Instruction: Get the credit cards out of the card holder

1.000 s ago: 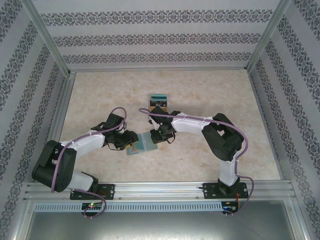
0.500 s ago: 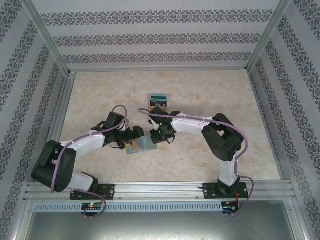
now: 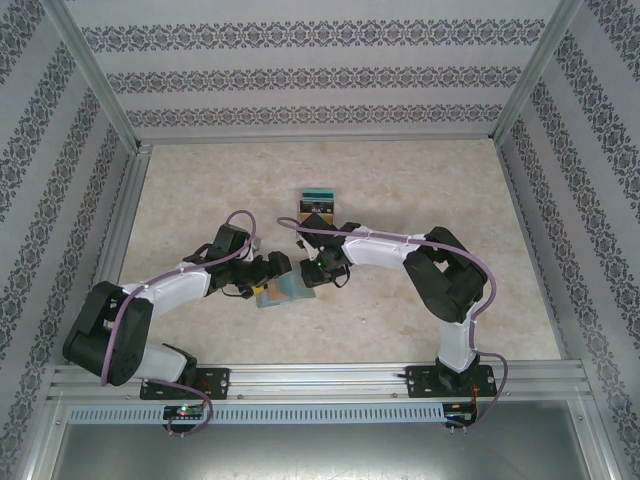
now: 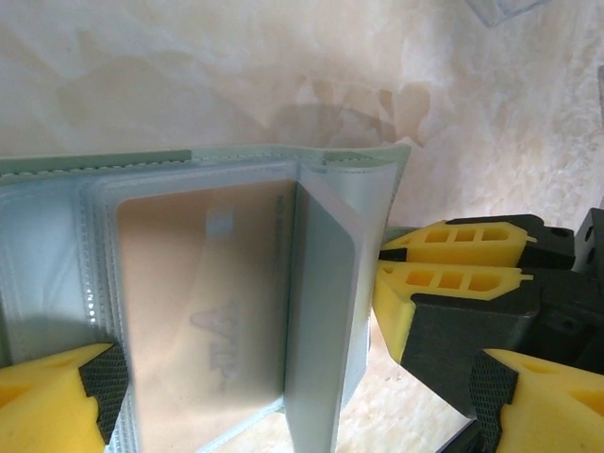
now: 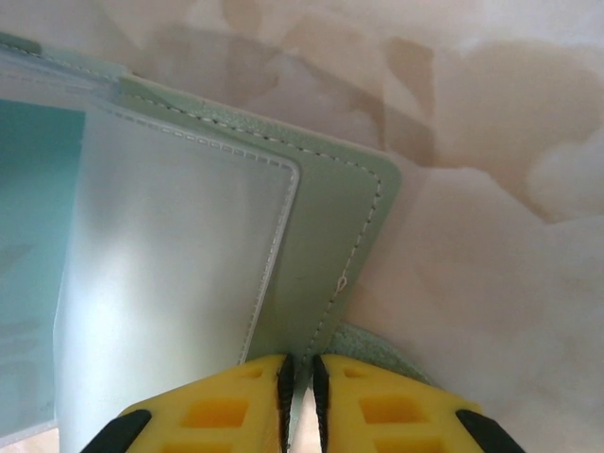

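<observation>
One clear pocket leaf (image 4: 328, 293) stands up loose next to the orange-brown credit card, so the robot's left gripper should move back toward the pockets' free edges (image 4: 92, 264) and let the leaf settle down flat.
The grey-green card holder (image 3: 283, 291) lies open on the table between both arms. An orange-brown credit card (image 4: 198, 293) sits inside its clear pocket, and one clear pocket leaf (image 4: 326, 311) stands up on edge. A teal credit card (image 5: 28, 236) shows under a frosted pocket. My right gripper (image 5: 300, 377) is shut on the holder's stitched edge (image 5: 330, 245); its yellow fingers (image 4: 453, 257) are also seen in the left wrist view. My left gripper (image 4: 293, 401) is open, its pads (image 4: 57, 396) straddling the holder's pockets without closing on anything.
A clear upright stand (image 3: 318, 205) holding teal, black and orange cards is just behind the holder; its corner (image 4: 500, 8) shows at the top of the left wrist view. Bare marbled tabletop (image 3: 450, 190) surrounds the arms, bounded by patterned walls.
My left gripper has moved rightward over the card holder, now covering its left part. The right gripper has kept its pinch on the holder's edge.
</observation>
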You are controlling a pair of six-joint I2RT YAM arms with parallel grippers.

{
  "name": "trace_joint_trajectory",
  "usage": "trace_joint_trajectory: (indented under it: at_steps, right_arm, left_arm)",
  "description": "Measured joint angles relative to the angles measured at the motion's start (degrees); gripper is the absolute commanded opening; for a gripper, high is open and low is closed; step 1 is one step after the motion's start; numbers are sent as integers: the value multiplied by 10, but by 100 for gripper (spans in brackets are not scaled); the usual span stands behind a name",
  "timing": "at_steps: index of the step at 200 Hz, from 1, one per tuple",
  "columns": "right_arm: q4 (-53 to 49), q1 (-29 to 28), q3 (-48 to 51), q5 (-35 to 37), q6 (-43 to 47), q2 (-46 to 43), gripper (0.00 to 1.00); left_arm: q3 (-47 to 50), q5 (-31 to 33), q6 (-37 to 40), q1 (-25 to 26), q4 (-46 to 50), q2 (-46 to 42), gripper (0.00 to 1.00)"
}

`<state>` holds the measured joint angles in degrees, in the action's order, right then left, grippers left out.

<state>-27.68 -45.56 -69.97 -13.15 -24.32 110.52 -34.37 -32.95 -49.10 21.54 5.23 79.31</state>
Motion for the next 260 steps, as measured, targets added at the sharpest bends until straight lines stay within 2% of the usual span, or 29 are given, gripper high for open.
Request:
trace_joint_trajectory:
  at_steps: [40,112,156,177,260]
  right_arm:
    - [2,-3,0,1,0,0,21]
    - [2,-3,0,2,0,0,21]
    - [2,-3,0,2,0,0,21]
    - [2,-3,0,2,0,0,21]
    - [3,-3,1,2,0,0,21]
  left_arm:
    - [-4,-1,0,9,2,-28,95]
    - [-8,-7,1,18,5,-24,95]
    - [-27,80,15,17,92,-40,94]
    - [-27,102,17,17,112,-66,93]
    - [-27,81,17,17,93,-14,92]
